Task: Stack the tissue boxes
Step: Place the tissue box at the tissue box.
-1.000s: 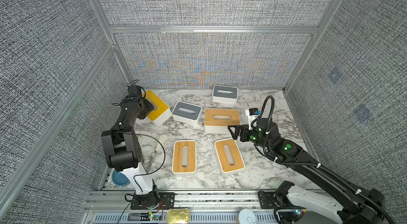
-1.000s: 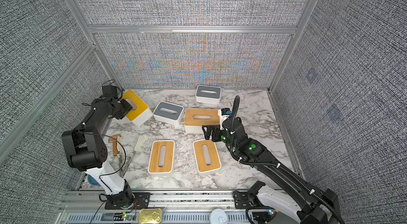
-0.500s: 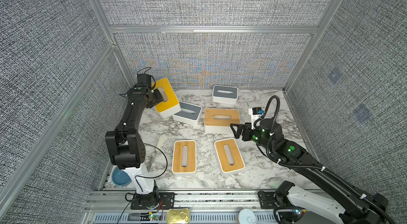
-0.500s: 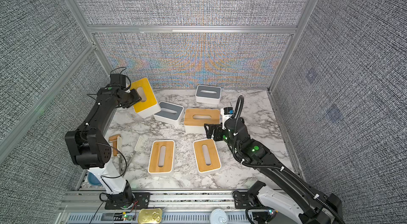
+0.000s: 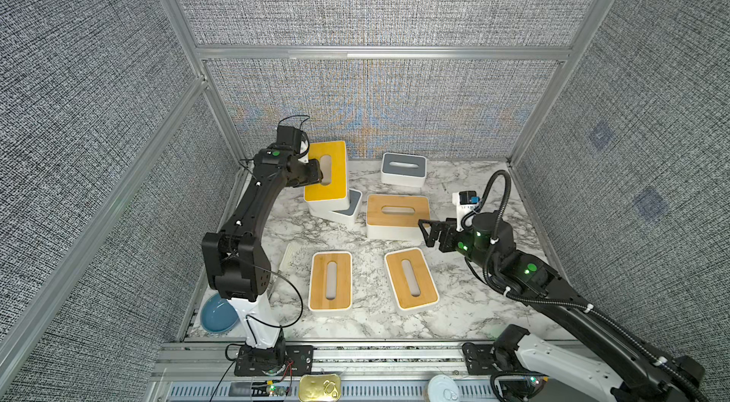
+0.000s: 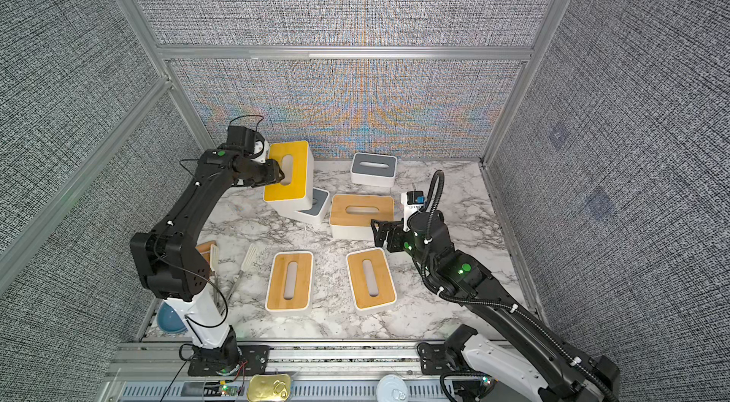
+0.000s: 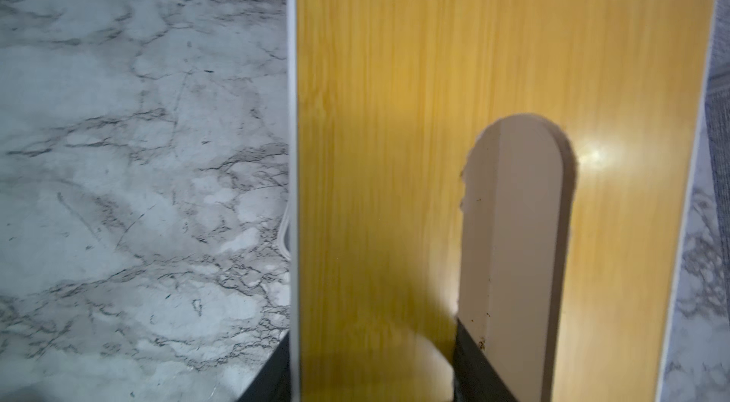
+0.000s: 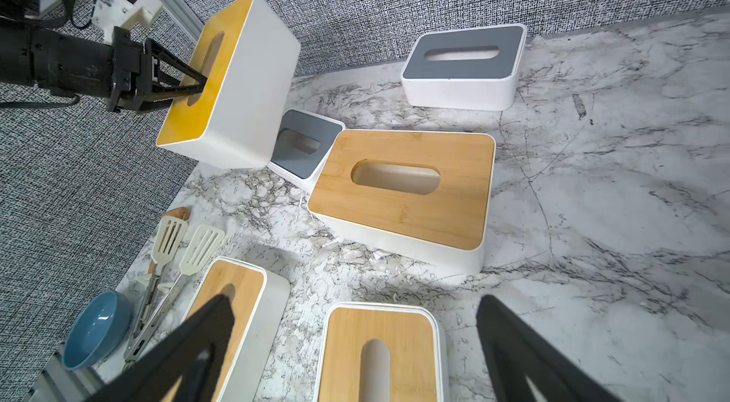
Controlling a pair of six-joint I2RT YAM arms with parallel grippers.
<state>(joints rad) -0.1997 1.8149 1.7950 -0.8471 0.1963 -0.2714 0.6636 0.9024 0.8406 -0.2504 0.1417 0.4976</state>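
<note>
The yellow-lidded box (image 5: 337,166) is hanging with its lid up, and the middle bamboo lid (image 5: 397,209) is clear. My left gripper keeps carrying the box until it sits there.
My left gripper (image 5: 319,179) is shut on a yellow-lidded tissue box (image 5: 328,173): one finger sits in the lid slot, the other outside the long wall. In the right wrist view that box (image 8: 237,84) hangs tilted above a grey-lidded box (image 8: 304,143). Another grey-lidded box (image 5: 403,169) stands at the back. A bamboo-lidded box (image 5: 397,214) lies mid-table, and two more (image 5: 331,281) (image 5: 411,279) lie in front. My right gripper (image 5: 428,232) is open and empty, by the middle box's right end and above the front right box (image 8: 379,352).
A blue bowl (image 5: 219,315) sits at the front left corner, with slotted spatulas and tongs (image 6: 237,266) beside it. Textured walls close in the back and both sides. Tin cans (image 5: 319,388) lie on the front rail.
My left arm has lifted the yellow-lidded box from the back left and carried it right, over the grey-lidded box. My right gripper has drifted slightly right, still open.
</note>
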